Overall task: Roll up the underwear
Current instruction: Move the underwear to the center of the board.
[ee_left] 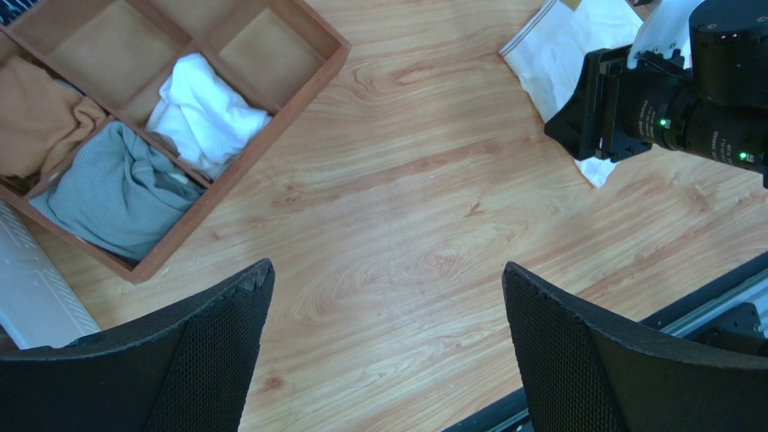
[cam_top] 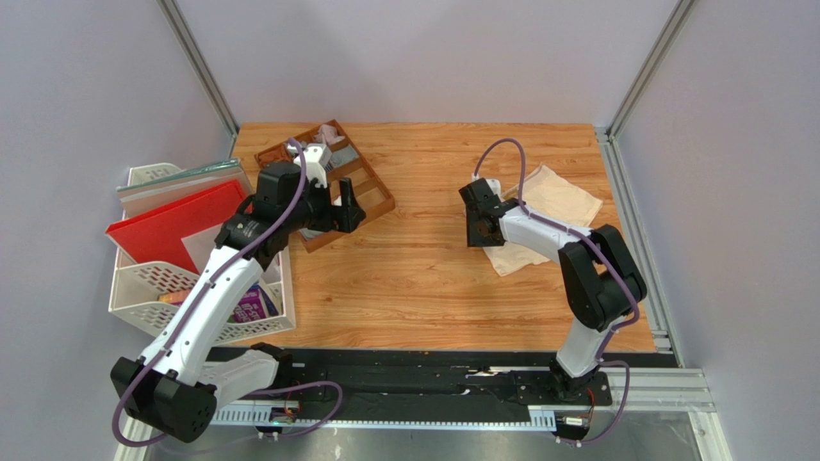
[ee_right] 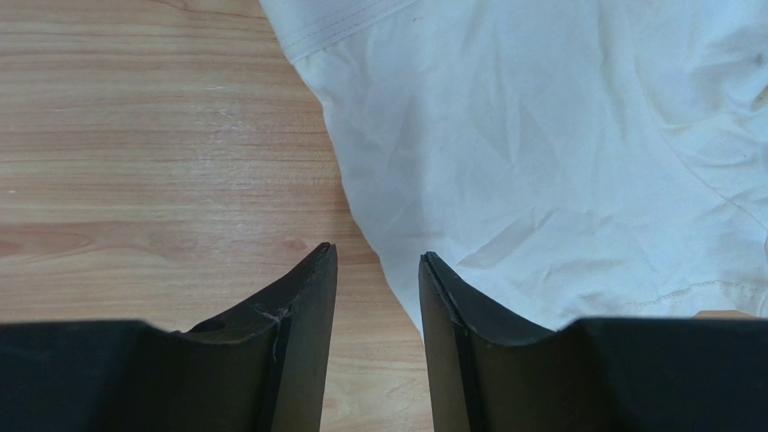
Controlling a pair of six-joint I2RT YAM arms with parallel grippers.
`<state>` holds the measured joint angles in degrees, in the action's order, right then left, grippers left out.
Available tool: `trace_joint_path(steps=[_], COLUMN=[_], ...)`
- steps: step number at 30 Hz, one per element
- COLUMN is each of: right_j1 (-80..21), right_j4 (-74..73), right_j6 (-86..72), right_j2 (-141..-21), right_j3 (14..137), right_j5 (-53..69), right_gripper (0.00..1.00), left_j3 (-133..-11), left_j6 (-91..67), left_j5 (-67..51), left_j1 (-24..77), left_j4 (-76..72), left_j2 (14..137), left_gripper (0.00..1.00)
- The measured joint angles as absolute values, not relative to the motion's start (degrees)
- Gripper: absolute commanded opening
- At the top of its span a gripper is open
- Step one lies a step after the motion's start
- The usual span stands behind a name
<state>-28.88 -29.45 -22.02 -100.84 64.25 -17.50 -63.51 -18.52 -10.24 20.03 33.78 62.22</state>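
The underwear (cam_top: pixel 556 199) lies far from my left gripper, so next my right gripper drags it closer by its edge before my left gripper takes the waistband corner (ee_left: pixel 508 52).
The underwear lies flat at the right of the table: a single cream-white brief (cam_top: pixel 510 257). My right gripper (cam_top: pixel 480 233) is down at the white brief's left edge. In the right wrist view the white brief (ee_right: pixel 541 153) fills the upper right, and the gripper (ee_right: pixel 377 256) stands open with a narrow gap. The cloth's edge runs into that gap, and the right finger is over the cloth. My left gripper (cam_top: pixel 350 209) hovers wide open over bare wood beside the tray, with nothing between its fingers (ee_left: pixel 225 315).
A brown wooden divider tray (cam_top: pixel 371 187) sits at the back left; it holds rolled white (ee_left: pixel 205 112), grey-green (ee_left: pixel 117 189) and tan (ee_left: pixel 36 117) garments. A white basket (cam_top: pixel 130 288) with a red folder (cam_top: pixel 168 226) stands off the table's left edge.
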Motion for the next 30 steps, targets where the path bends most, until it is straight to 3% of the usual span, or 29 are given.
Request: trace_joint_path(steps=[5, 18, 24, 30], right_j1=[-28.88, -29.39, -33.56, -44.14], right_j4=[-29.36, -27.51, -24.97, -23.16], right_j6=[-21.23, -20.62, -20.99, -23.81], right_j2=[-103.31, -104.71, -103.04, -99.72], right_j3=[64.60, 64.73, 62.43, 58.30], right_j5=[-19.53, -18.87, -17.21, -13.72], right_gripper=[0.38, 0.03, 0.00, 0.00], left_j3=[-62.39, -60.73, -54.28, -45.93], left_j6=[-18.57, -19.07, -22.65, -27.40], left_j5=[-13.06, -14.48, -14.48, -13.10], left_j1=[18.59, 18.59, 18.61, 21.04], left_j4=[34.09, 34.17, 32.80, 29.23], left_j2=[62.67, 62.65, 59.00, 55.70], left_gripper=[1.00, 0.94, 0.89, 0.88])
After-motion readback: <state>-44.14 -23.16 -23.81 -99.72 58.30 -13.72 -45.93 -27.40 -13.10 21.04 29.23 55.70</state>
